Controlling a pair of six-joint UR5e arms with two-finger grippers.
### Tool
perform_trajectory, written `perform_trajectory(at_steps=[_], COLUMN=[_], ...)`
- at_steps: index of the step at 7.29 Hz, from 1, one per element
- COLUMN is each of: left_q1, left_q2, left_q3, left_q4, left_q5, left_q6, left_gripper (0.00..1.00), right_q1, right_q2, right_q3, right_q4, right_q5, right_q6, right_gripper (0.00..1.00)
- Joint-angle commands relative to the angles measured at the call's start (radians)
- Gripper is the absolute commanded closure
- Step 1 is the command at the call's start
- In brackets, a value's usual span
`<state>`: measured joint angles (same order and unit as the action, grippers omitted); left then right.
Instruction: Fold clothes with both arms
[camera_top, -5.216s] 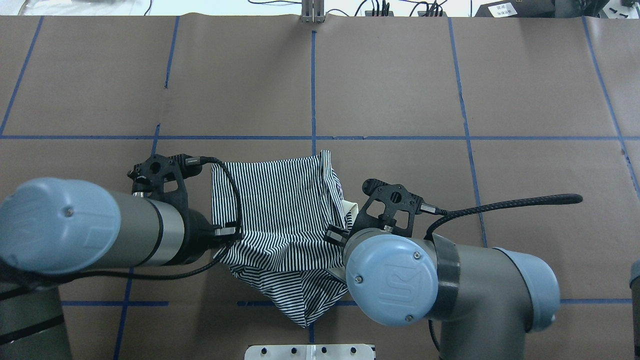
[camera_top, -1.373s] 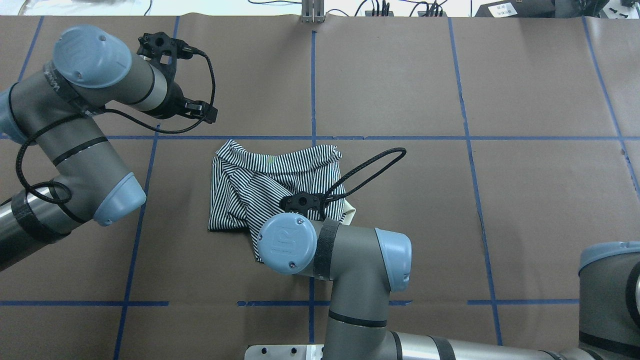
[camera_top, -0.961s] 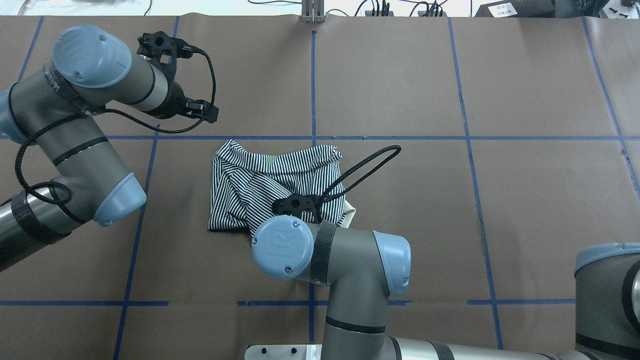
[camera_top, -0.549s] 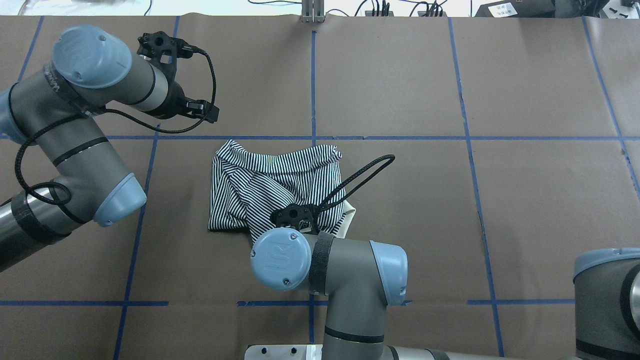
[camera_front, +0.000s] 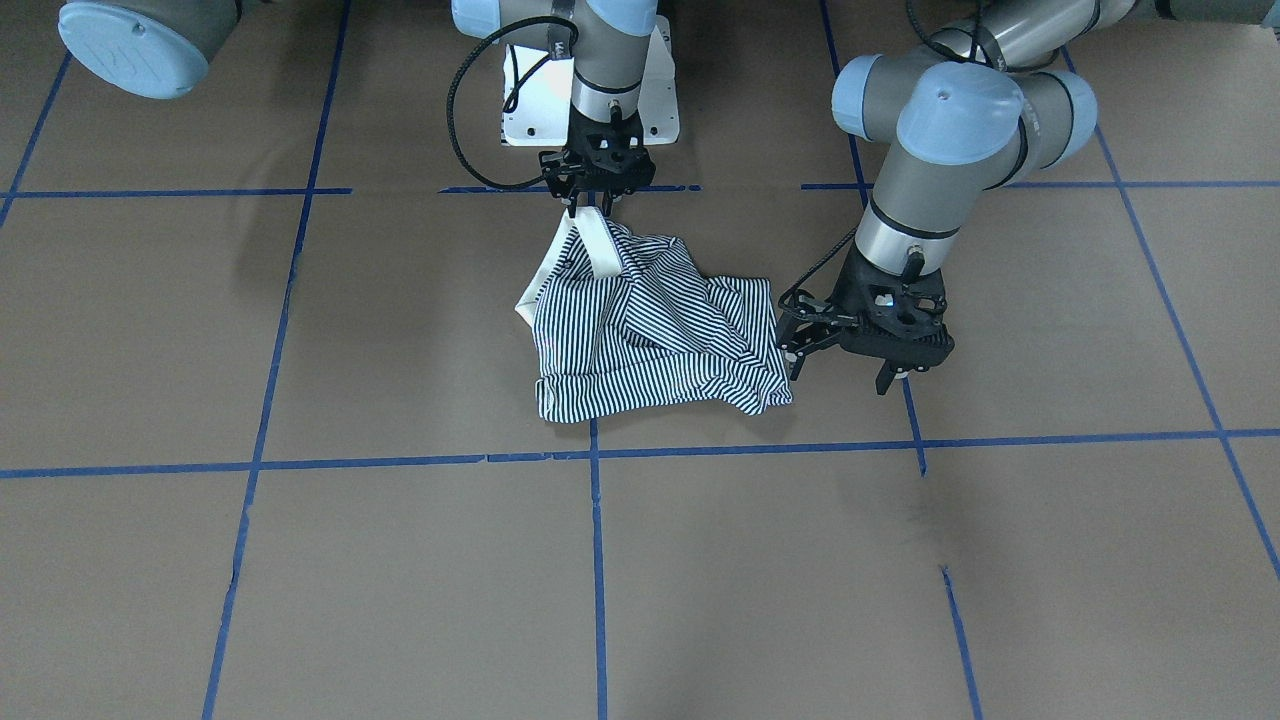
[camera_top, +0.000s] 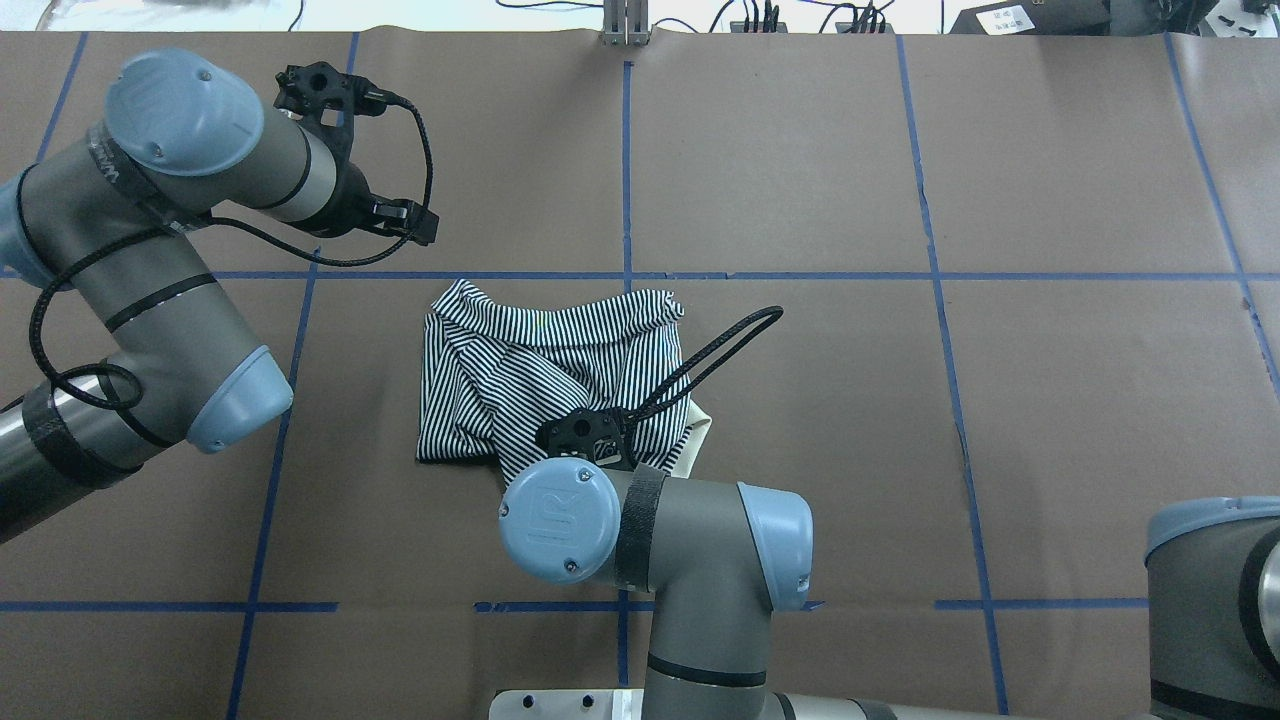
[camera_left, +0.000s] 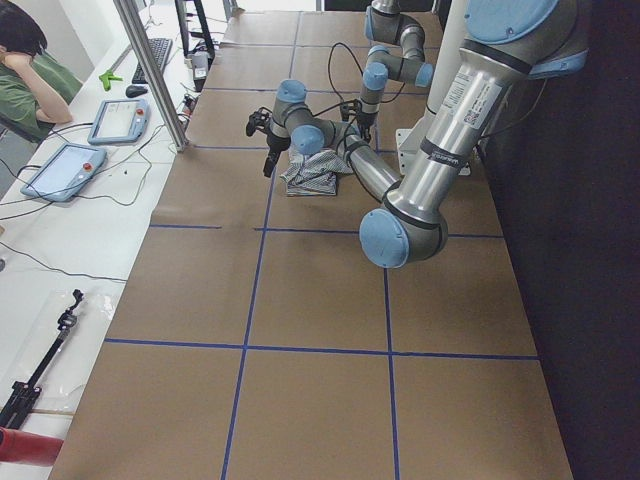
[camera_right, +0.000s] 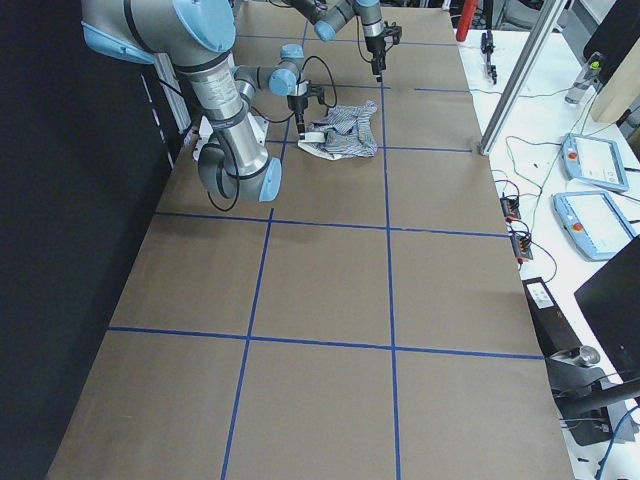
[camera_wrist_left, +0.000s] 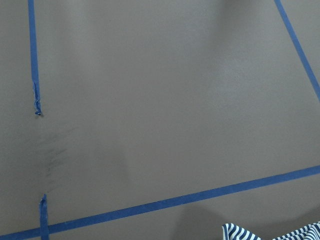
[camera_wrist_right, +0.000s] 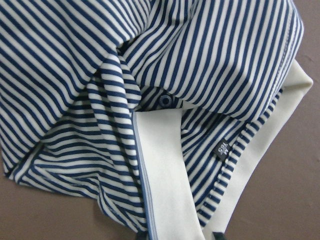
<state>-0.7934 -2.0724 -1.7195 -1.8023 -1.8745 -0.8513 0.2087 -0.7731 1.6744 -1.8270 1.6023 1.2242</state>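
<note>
The shirt is bunched, its cream collar (camera_front: 603, 248) toward the pedestal base, so next my right gripper regrips the collar and swings it around, away from the pedestal base.
The striped polo shirt (camera_front: 650, 330) lies bunched near the table's middle, and also shows in the overhead view (camera_top: 540, 350). My right gripper (camera_front: 590, 208) is open around its cream collar (camera_front: 603, 245) and does not yet hold that strip at the shirt's robot-side edge. The right wrist view shows the collar (camera_wrist_right: 165, 165) running down between the fingertips, with a button and a small label beside it. In the overhead view this gripper is hidden under its own wrist. My left gripper (camera_front: 838, 375) is open and empty, hovering just beside the shirt's far left corner (camera_top: 412, 225).
Brown paper with a blue tape grid (camera_top: 625, 180) covers the table. The white pedestal base (camera_front: 540, 110) stands at the robot's edge. An operator (camera_left: 20, 60), pendants (camera_left: 110, 120) and a metal post (camera_left: 150, 70) are beyond the far edge.
Since 5.2 s ago the shirt was folded over and my left gripper let go and moved off to the far left. Over the last second my right gripper moved slightly toward the robot.
</note>
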Motion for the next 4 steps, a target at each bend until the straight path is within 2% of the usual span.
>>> perform_trajectory(at_steps=[1,2,3,4], left_q1=[0.0,0.0,0.0,0.0], left_q2=[0.0,0.002,0.0,0.0], left_q3=[0.0,0.0,0.0,0.0], left_q4=[0.0,0.0,0.0,0.0], left_q5=[0.0,-0.002,-0.002,-0.002], left_q6=[0.0,0.0,0.0,0.0], left_gripper=[0.0,0.0,0.0,0.0], right_q1=[0.0,0.0,0.0,0.0], right_q2=[0.003,0.003,0.0,0.0], right_q3=[-0.009,-0.01,-0.012,-0.01], right_q4=[0.0,0.0,0.0,0.0], right_q5=[-0.013,-0.015,-0.015,-0.015], right_q6=[-0.037,-0.035,-0.035,-0.035], right_gripper=[0.21,0.16,0.2,0.41])
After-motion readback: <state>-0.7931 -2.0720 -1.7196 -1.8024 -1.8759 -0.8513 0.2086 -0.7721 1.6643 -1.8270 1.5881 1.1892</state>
